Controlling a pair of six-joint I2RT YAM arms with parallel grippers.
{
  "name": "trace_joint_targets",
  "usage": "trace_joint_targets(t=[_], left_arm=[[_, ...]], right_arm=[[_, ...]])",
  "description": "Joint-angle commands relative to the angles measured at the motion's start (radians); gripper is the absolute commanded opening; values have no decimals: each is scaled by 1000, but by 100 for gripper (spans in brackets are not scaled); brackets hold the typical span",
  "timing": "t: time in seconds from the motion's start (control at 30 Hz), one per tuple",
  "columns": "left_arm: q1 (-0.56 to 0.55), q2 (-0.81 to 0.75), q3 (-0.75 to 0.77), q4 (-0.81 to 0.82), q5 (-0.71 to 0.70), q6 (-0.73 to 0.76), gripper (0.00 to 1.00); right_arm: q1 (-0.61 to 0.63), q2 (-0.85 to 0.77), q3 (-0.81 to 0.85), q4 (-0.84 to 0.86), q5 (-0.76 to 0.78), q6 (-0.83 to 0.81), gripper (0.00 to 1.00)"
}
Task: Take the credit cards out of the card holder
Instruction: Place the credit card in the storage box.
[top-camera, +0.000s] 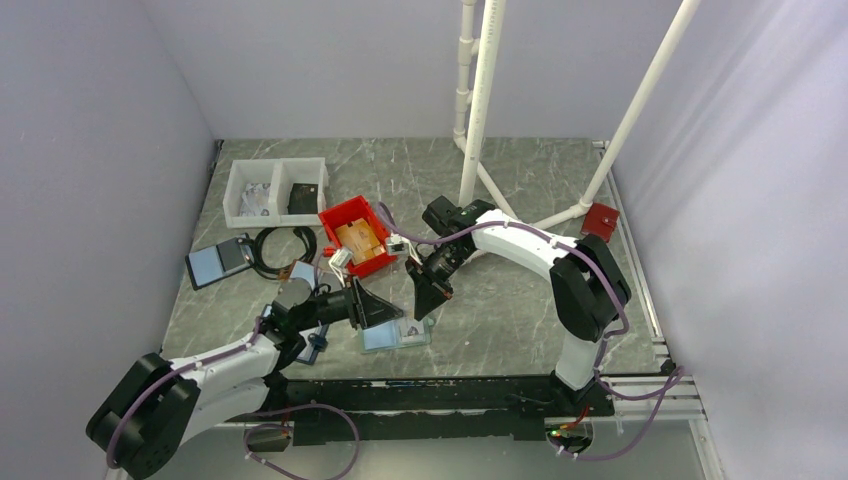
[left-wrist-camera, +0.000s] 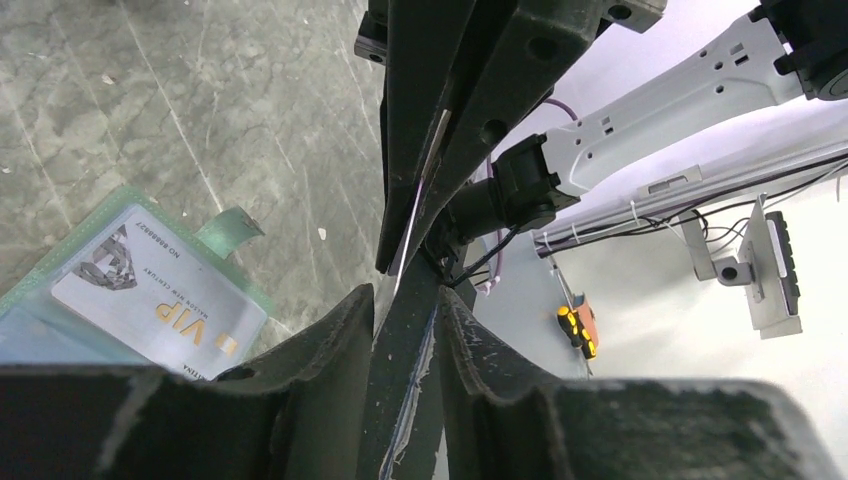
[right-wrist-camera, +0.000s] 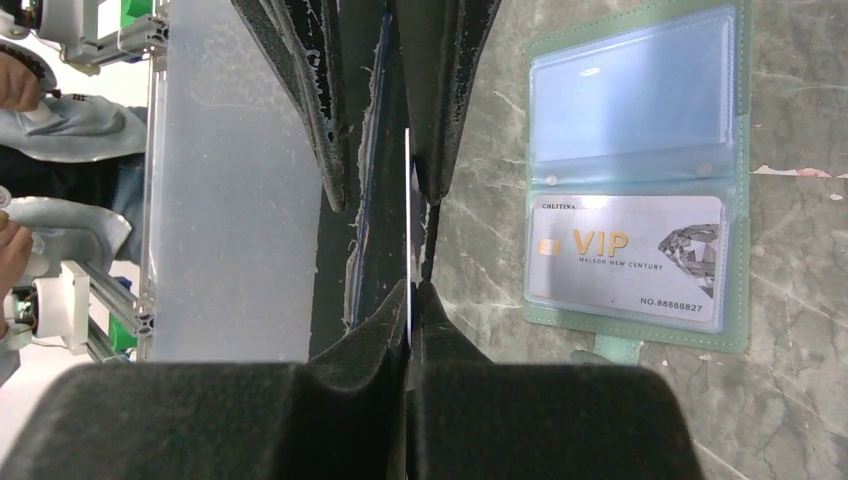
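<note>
Next, my left gripper takes the other end of the thin pale card (right-wrist-camera: 408, 235) and brings it to the white tray (top-camera: 254, 198), because my right gripper is holding the card far from the tray.
The card holder (top-camera: 395, 335) lies open and flat on the table, teal-edged with pale blue pockets; it also shows in the left wrist view (left-wrist-camera: 60, 285) and the right wrist view (right-wrist-camera: 635, 100). A silver VIP card (right-wrist-camera: 625, 260) sits in its pocket by the tab. My right gripper (right-wrist-camera: 410, 290) is shut on a thin pale card (right-wrist-camera: 408, 200), seen edge-on, above the right part of the holder. My left gripper (left-wrist-camera: 405, 300) meets it tip to tip, jaws a little apart around the card's other end (left-wrist-camera: 425, 170). Both grippers (top-camera: 385, 308) (top-camera: 428, 298) hover just above the holder.
A red bin (top-camera: 375, 265) with tan items stands behind the grippers. A white two-part tray (top-camera: 275, 168) is at the back left. A dark-edged folder (top-camera: 218, 262) and a black cable coil (top-camera: 285, 248) lie at the left. White pipes (top-camera: 480, 100) rise at the back.
</note>
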Motion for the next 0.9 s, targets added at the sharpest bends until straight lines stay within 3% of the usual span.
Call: trace_joint_targets(t=[0.0,0.2,0.3,0.37,0.4,0.43,0.47,0.5,0.53,0.7,0.87], left_arm=[[-4,8,39,51,36,13,32],[-4,29,43,52,60,27,0],[-4,35,45,44,69,34,0],[-4,8,58,-77,45,59,0],[-4,-34,74,-180,15,92,0],[-4,-69,95,-309,-21,118,0],[-4,-109,111,-405,-48,136,0],[-4,-152,119,-484,-73,143,0],[-4,-196,124,-548,-99,147,0],[-2,-370,192,-887,-234,188,0],[2,-413,310,-1150,-382,240,0]], right_arm=[[5,-4,38,-11,-39,-33,0],[5,-7,36,-11,-39,-33,0],[5,-9,36,-11,-33,-34,0],[7,-12,38,-14,-12,-39,6],[7,-17,38,-14,4,-41,19],[7,-25,35,-11,22,-41,24],[8,-44,32,-9,45,-45,65],[10,-62,24,0,68,-44,95],[11,-78,14,12,88,-37,99],[24,-136,-14,48,175,-38,100],[44,-180,-24,26,229,-95,100]])
